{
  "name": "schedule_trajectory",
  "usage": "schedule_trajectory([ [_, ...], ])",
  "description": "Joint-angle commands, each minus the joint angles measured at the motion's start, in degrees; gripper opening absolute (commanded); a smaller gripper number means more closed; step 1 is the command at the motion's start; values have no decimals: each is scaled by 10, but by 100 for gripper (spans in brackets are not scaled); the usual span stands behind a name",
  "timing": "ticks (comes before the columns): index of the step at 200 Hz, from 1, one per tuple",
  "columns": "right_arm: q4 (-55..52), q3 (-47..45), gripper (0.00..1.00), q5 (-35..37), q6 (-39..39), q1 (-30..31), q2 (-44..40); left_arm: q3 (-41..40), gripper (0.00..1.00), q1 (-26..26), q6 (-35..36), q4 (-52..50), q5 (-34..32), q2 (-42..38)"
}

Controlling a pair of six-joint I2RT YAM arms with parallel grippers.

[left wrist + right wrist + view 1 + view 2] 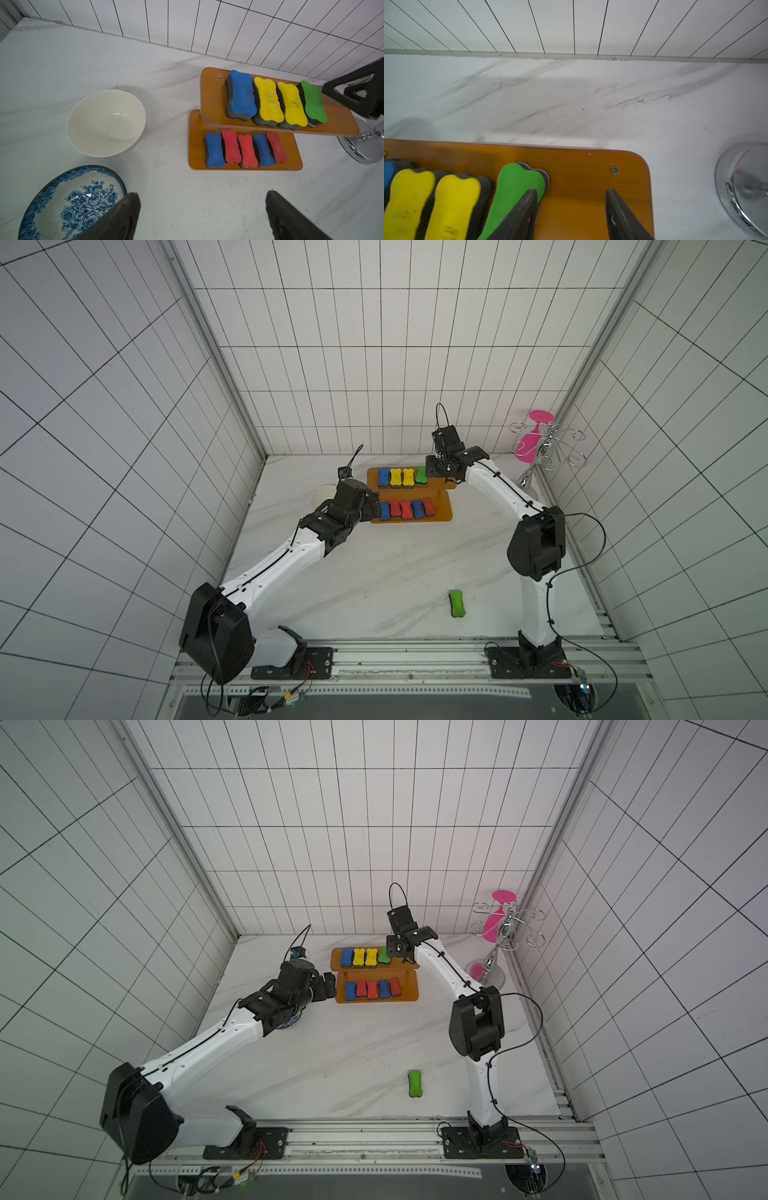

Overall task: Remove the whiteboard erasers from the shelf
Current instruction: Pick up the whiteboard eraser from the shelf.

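Observation:
Next, I move toward the yellow erasers until my fingers are on both sides of the green eraser (511,198) before I close them, because the green eraser lies under one finger of my right gripper (531,182).
The orange-brown shelf (442,510) (214,99) stands at the back of the table. Its top board holds a row of whiteboard erasers: blue (241,95), two yellow (268,101) and green (312,101). On the lower board sit blue and red erasers (247,150). Another green eraser (456,603) lies on the table near the front. My right gripper (571,193) is open over the top board's right end. One finger overlaps the green eraser (512,187), and bare board shows between the jaws. My left gripper (201,197) is wide open and holds nothing, just left of the lower board.
A white bowl (106,122) and a blue-flowered plate (70,203) sit left of the shelf, under my left arm. A silver wire rack (548,448) with a pink glass (530,441) stands at the back right, its chrome base (745,187) close to the shelf's right end.

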Motion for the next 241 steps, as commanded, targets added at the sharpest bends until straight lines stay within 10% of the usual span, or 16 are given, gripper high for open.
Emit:
schedule_trajectory([
  [1, -11, -4, 56, 11, 5, -2, -36, -8, 98, 2, -3, 6, 3, -5],
  [69, -11, 21, 63, 36, 175, 32, -6, -13, 98, 3, -3, 6, -3, -11],
  [241, -21, 44, 62, 45, 152, 42, 51, -16, 98, 2, -4, 6, -8, -14],
])
